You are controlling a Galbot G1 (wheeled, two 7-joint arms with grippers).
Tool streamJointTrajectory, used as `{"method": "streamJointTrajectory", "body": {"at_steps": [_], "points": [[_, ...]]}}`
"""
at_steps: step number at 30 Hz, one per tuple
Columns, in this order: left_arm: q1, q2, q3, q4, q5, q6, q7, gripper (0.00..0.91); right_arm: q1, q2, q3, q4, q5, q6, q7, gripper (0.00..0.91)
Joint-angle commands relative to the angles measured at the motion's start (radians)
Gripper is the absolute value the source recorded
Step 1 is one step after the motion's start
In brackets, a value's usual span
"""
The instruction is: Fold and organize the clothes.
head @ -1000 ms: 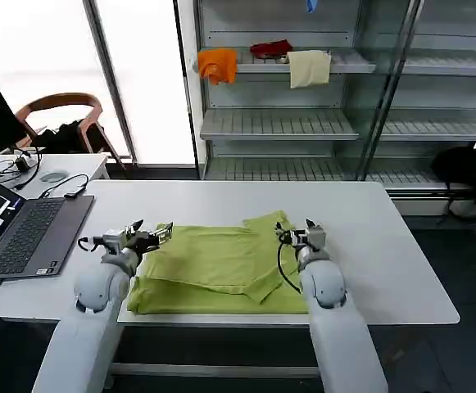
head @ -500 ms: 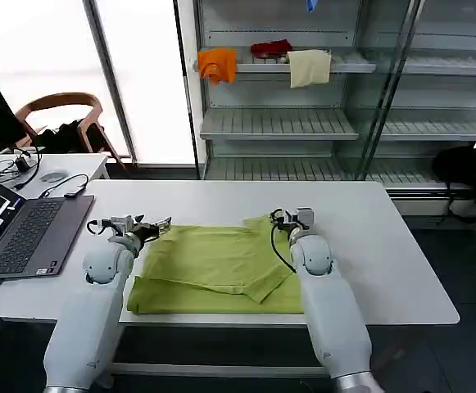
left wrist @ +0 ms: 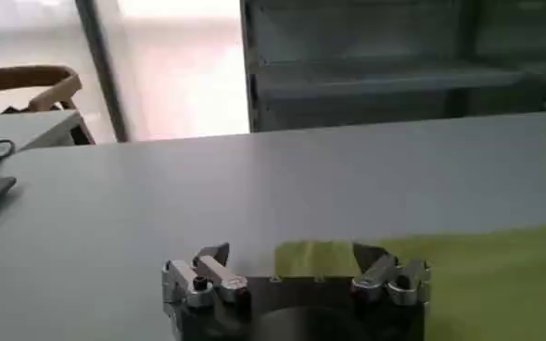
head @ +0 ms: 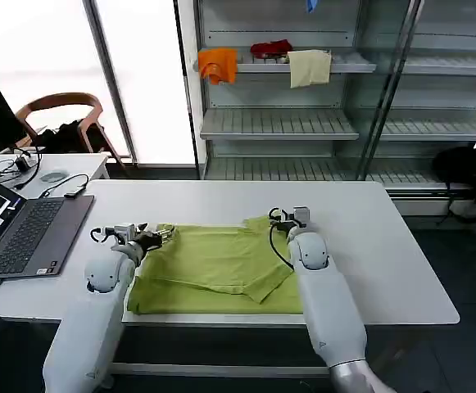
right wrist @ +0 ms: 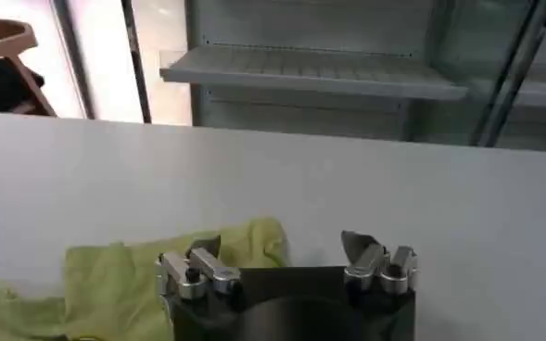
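The sleeve flap point(head: 265, 284) is folded over a plain green side of the T-shirt point(head: 209, 254), so I expect a print from the underside to come into view when I fold the T-shirt over.
The clothes are one lime-green T-shirt point(head: 217, 264), lying partly folded on the white table point(head: 385, 246), with a sleeve flap folded over its middle. My left gripper point(head: 157, 234) sits low at the shirt's far left corner, open. In the left wrist view the shirt's edge point(left wrist: 467, 269) lies just beyond the left gripper point(left wrist: 291, 256), between its spread fingers. My right gripper point(head: 283, 217) is at the shirt's far right corner, also open. In the right wrist view the bunched green corner point(right wrist: 124, 273) lies beside one finger of the right gripper point(right wrist: 282, 246); nothing is held.
An open laptop point(head: 24, 236) sits at the table's left end. A side table with cables point(head: 33, 168) and a chair point(head: 61, 110) stand beyond it. Behind the table, a shelf unit point(head: 303, 123) carries orange point(head: 218, 64), red point(head: 271, 49) and cream point(head: 309, 67) cloths.
Both arms have stretched forward over the shirt. The right gripper has moved farther away and slightly left, to the far right corner. The left gripper has stayed near the far left corner.
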Motion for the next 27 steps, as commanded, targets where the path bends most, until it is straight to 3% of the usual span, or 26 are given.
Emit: {"method": "streamJointTrajectory", "body": {"at_steps": [1,2,4,5,6,10,11,12,13,17,27], "points": [[0.02,0.001,-0.009,-0.016,-0.009,0.0,0.013,0.816,0.012,0.003,-0.002,-0.017,-0.009,0.0,-0.004,0.856],[0.019,0.0,-0.009,-0.013,-0.008,-0.001,0.014,0.786,0.012,0.003,-0.002,-0.017,-0.009,0.0,-0.004,0.856],[0.013,-0.004,-0.01,-0.002,-0.008,-0.001,0.016,0.725,0.011,0.006,-0.006,-0.025,-0.027,0.0,-0.012,0.756],[0.011,-0.005,-0.009,0.006,-0.008,-0.001,0.017,0.615,0.01,0.009,-0.006,-0.031,-0.036,0.0,-0.016,0.695],[0.008,-0.005,-0.008,0.015,-0.008,-0.001,0.018,0.595,0.009,0.011,-0.006,-0.035,-0.041,0.001,-0.017,0.625],[0.005,-0.009,-0.007,0.029,-0.004,-0.002,0.024,0.524,-0.002,0.018,-0.006,-0.041,-0.06,0.001,-0.022,0.494],[0.003,-0.01,-0.005,0.032,-0.001,-0.002,0.025,0.423,-0.007,0.019,-0.006,-0.043,-0.066,0.001,-0.025,0.353],[0.001,-0.012,-0.004,0.039,0.0,-0.002,0.025,0.383,-0.009,0.02,-0.005,-0.045,-0.069,0.001,-0.026,0.272],[-0.002,-0.014,-0.005,0.045,0.002,-0.002,0.025,0.282,-0.013,0.021,-0.005,-0.046,-0.075,0.001,-0.027,0.03],[-0.003,-0.015,-0.003,0.05,0.003,-0.002,0.026,0.01,-0.024,0.02,-0.008,-0.033,-0.08,0.001,-0.031,0.0],[0.006,-0.018,-0.002,0.033,-0.002,-0.002,0.036,0.0,-0.062,0.013,-0.012,0.048,-0.078,0.001,-0.045,0.0]]}}
